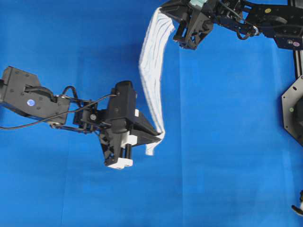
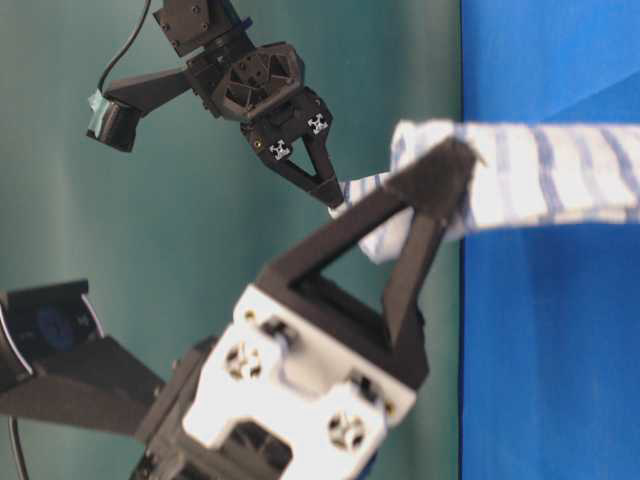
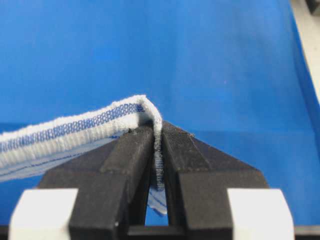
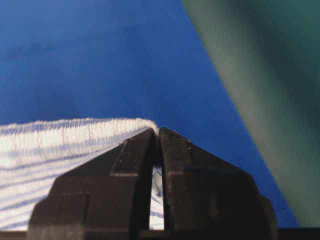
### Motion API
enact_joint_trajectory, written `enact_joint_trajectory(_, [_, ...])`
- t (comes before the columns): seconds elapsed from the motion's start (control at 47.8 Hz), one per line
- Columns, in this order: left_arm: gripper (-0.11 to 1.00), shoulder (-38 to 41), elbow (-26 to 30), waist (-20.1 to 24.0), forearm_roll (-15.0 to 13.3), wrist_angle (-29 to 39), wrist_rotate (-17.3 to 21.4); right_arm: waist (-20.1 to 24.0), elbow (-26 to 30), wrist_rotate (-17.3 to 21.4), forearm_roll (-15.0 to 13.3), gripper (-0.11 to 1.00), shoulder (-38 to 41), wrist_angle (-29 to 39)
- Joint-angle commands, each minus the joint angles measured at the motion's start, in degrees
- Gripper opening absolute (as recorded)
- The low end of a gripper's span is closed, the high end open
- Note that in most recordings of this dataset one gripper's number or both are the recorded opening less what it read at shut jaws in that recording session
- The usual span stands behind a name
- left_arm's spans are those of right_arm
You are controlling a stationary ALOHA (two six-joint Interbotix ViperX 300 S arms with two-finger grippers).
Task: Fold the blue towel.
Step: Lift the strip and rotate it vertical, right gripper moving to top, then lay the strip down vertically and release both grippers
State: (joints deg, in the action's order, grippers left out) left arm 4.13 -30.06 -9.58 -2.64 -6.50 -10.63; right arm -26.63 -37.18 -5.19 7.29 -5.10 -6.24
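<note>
Next, I pull my right gripper back together with my left gripper and lay the blue-striped white towel (image 1: pixel 152 71) flat on the covering (image 1: pixel 127 61) before folding, because the towel hangs in a narrow band.
The towel (image 1: pixel 152 75), white with fine blue stripes, hangs bunched into a narrow band above the table, stretched between both grippers. My left gripper (image 1: pixel 161 135) is shut on its lower corner, and the hemmed edge (image 3: pixel 75 131) runs off to the left of the jaws (image 3: pixel 158 137). My right gripper (image 1: pixel 176 34) is shut on the upper end at the top of the overhead view, with striped cloth (image 4: pixel 60 145) trailing left from its fingertips (image 4: pixel 157 132). In the table-level view the towel (image 2: pixel 540 185) spans from the left gripper (image 2: pixel 445 170) to the right gripper (image 2: pixel 335 200).
A plain solid-blue covering (image 1: pixel 227 142) spreads over the table under both arms. A black mount (image 1: pixel 294 109) and a frame post stand at the right edge. A dark green backdrop (image 2: pixel 150 220) lies beyond the table's edge.
</note>
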Motion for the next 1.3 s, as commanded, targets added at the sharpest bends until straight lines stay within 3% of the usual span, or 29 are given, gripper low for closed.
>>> enact_joint_trajectory(0.0, [0.04, 0.09, 2.55, -0.18, -0.09, -0.97, 0.00, -0.88, 0.09, -0.09, -0.09, 0.04, -1.85, -0.62])
enact_joint_trajectory(0.397, [0.04, 6.24, 10.11, 0.53, 0.09, -1.58, 0.70, -3.87, -6.15, -0.18, -0.09, 0.04, -7.91, -1.05])
enact_joint_trajectory(0.606, [0.04, 7.91, 11.43, 1.41, 0.09, -2.02, 0.70, -4.04, -5.89, -0.44, -0.35, 0.04, -7.21, -0.53])
enact_joint_trajectory(0.983, [0.04, 7.38, 6.33, 1.85, -0.88, -7.29, -1.14, -3.96, -0.35, -0.53, -1.41, 0.04, 0.88, 0.97])
enact_joint_trajectory(1.276, [0.04, 3.52, -2.99, 1.67, -0.97, -12.57, -7.82, -2.99, 6.06, -0.53, -1.76, 0.04, 8.61, 1.32])
